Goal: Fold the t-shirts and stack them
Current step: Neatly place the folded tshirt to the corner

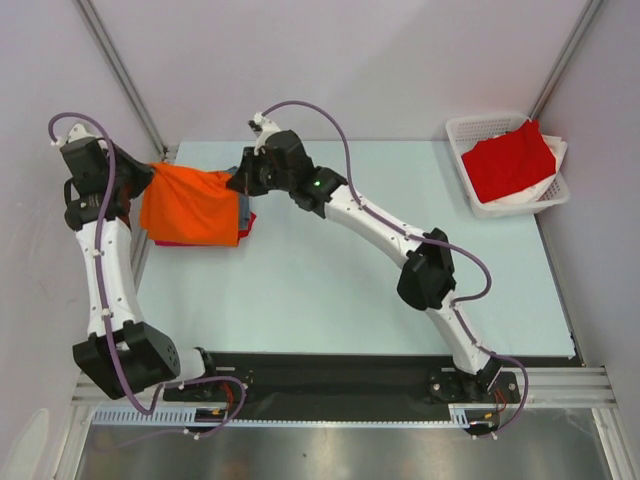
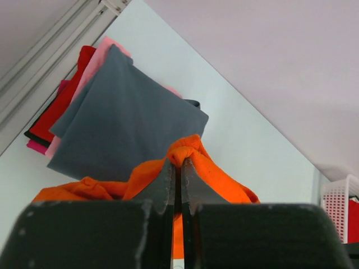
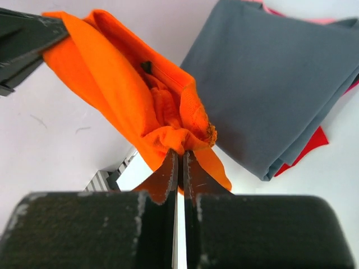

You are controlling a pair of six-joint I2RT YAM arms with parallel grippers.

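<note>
The orange t-shirt still hangs from both my grippers and isn't yet laid flat on the slate grey t-shirt. I should keep moving my right gripper toward the stack's far edge and let go of the orange t-shirt's corner there.
The bright orange t-shirt hangs stretched between both grippers above the folded stack at the far left of the table. My left gripper is shut on one bunched corner. At the opposite edge, my right gripper is shut on the cloth too. Under the orange shirt lies the stack, with a folded slate grey t-shirt on top and red and magenta cloth beneath. Another red t-shirt lies in the white basket.
The white lattice basket stands at the far right corner, with white cloth under the red shirt. A metal frame rail runs close beside the stack on the left. The pale table stretches between the stack and the basket.
</note>
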